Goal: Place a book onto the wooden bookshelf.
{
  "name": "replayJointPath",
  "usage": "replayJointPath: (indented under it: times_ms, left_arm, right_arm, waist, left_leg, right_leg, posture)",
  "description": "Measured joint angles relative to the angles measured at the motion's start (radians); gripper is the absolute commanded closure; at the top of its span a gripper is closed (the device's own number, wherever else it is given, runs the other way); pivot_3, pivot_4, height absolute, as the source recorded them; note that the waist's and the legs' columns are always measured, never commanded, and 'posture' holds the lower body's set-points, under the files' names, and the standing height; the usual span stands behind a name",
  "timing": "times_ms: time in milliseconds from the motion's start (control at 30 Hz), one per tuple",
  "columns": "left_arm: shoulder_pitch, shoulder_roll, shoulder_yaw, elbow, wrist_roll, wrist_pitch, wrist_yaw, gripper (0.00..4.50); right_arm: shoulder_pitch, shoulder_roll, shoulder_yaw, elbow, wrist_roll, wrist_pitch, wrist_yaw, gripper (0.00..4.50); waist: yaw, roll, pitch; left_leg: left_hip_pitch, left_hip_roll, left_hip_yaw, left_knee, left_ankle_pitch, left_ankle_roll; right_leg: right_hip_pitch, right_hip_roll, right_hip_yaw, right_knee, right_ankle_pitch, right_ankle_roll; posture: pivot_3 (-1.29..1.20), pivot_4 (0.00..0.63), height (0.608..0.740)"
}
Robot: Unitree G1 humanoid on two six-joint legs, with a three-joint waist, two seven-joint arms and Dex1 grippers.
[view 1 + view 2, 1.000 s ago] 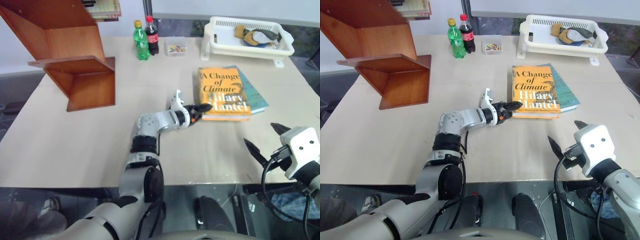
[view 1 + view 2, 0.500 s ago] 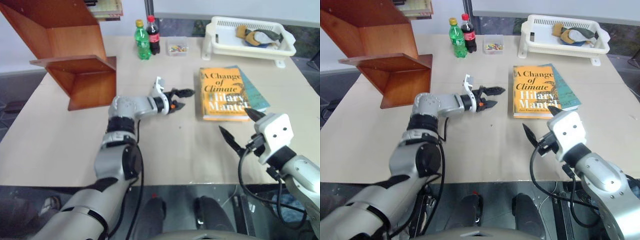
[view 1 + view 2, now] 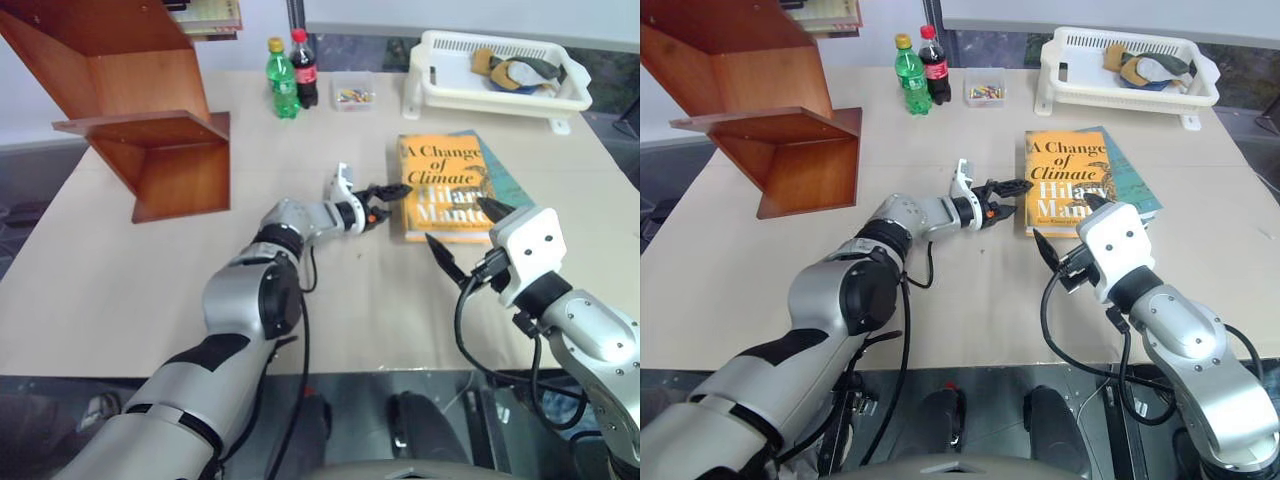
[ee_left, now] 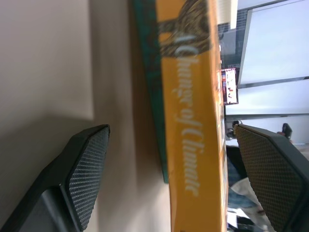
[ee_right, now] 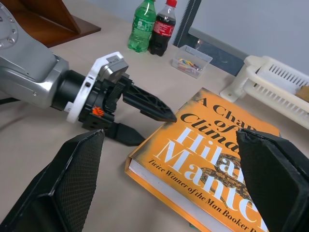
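I expect the teal book to stay behind when I lift the orange-yellow book, because the teal book's corner [image 4: 165, 179] ends before the spine's end.
The orange-yellow book [image 3: 440, 180] lies flat on the table right of centre, stacked on a thinner teal book [image 3: 512, 192]. My left gripper [image 3: 388, 203] is open at the book's left edge and spine. In the right wrist view one left finger [image 5: 152, 107] reaches over the book's [image 5: 212, 164] corner and the other lies on the table beside it. My right gripper [image 3: 468, 232] hovers open above the book's near edge, holding nothing. The wooden bookshelf [image 3: 150, 130] stands at the far left.
A white basket [image 3: 500, 95] with items in it sits at the back right. A green bottle [image 3: 283, 85], a cola bottle [image 3: 303, 72] and a small clear box [image 3: 352, 92] stand at the back centre. Bare table [image 3: 130, 290] lies between shelf and arms.
The left gripper drew back to the left, then came forward again to the book's left edge. The right gripper moved left and up to the book's near edge. The book has not moved.
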Motion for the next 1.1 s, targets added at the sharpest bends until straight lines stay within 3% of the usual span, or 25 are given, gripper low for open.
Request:
replayJointPath:
  times_ms: [200,400,467,767,967,1033,1100]
  left_arm:
    - [-0.017,-0.039,0.028,0.017,0.033,-0.053,-0.003,0.09]
    - [-0.018,-0.070,0.033,0.020,0.059,-0.043,-0.024,2.97]
    - [-0.021,-0.077,0.043,0.020,0.060,-0.036,-0.038,3.65]
    - [-0.022,-0.072,0.069,0.020,0.077,-0.016,-0.041,3.65]
    - [-0.016,-0.007,0.078,0.004,0.072,0.045,-0.091,3.65]
    - [-0.011,0.019,0.044,-0.047,0.080,0.066,-0.142,3.65]
    - [0.041,0.046,-0.034,-0.232,0.085,0.111,-0.214,3.65]
  right_arm:
    - [0.020,0.019,0.005,-0.013,-0.026,0.017,-0.016,0.00]
    - [0.027,0.030,0.005,-0.021,-0.044,0.020,-0.019,0.00]
    - [0.027,0.033,0.005,-0.021,-0.054,0.020,-0.019,0.00]
    - [0.027,0.039,0.005,-0.021,-0.076,0.027,-0.016,0.00]
    - [0.003,0.040,0.014,-0.018,-0.087,0.027,-0.010,0.00]
    - [-0.008,0.043,0.013,-0.012,-0.087,0.025,-0.006,0.00]
    - [-0.016,0.054,0.013,-0.003,-0.081,0.016,0.008,0.00]
  waist:
    - [0.001,0.000,0.000]
    - [0.000,0.000,0.000]
    - [0.000,0.000,0.000]
    - [-0.001,0.000,0.000]
    - [-0.006,0.000,0.000]
    - [-0.006,0.000,0.000]
    - [-0.009,0.000,0.000]
  left_leg:
    - [0.000,0.000,0.000,0.000,0.000,0.000]
    - [0.000,0.000,0.000,0.000,0.000,0.000]
    - [0.000,0.000,0.000,0.000,0.000,0.000]
    - [0.000,0.000,0.000,0.000,0.000,0.000]
    - [0.000,0.000,0.000,0.000,0.000,0.000]
    - [0.000,0.000,0.000,0.000,0.000,0.000]
    - [0.001,0.000,0.000,0.000,0.000,0.000]
  right_leg:
    - [0.000,0.000,0.000,0.000,0.000,0.000]
    - [0.000,0.000,0.000,0.000,0.000,0.000]
    - [0.000,0.000,0.000,0.000,0.000,0.000]
    - [0.000,0.000,0.000,0.001,0.000,0.000]
    - [-0.001,0.000,0.000,0.002,0.000,0.000]
    - [-0.001,0.000,0.000,0.002,0.000,0.000]
    - [-0.001,0.000,0.001,0.002,0.000,0.000]
  posture:
    - [0.00,0.150,0.740]
    - [0.00,0.150,0.740]
    - [0.00,0.150,0.740]
    - [0.00,0.150,0.740]
    - [0.00,0.150,0.740]
    - [0.00,0.150,0.740]
    - [0.00,0.150,0.740]
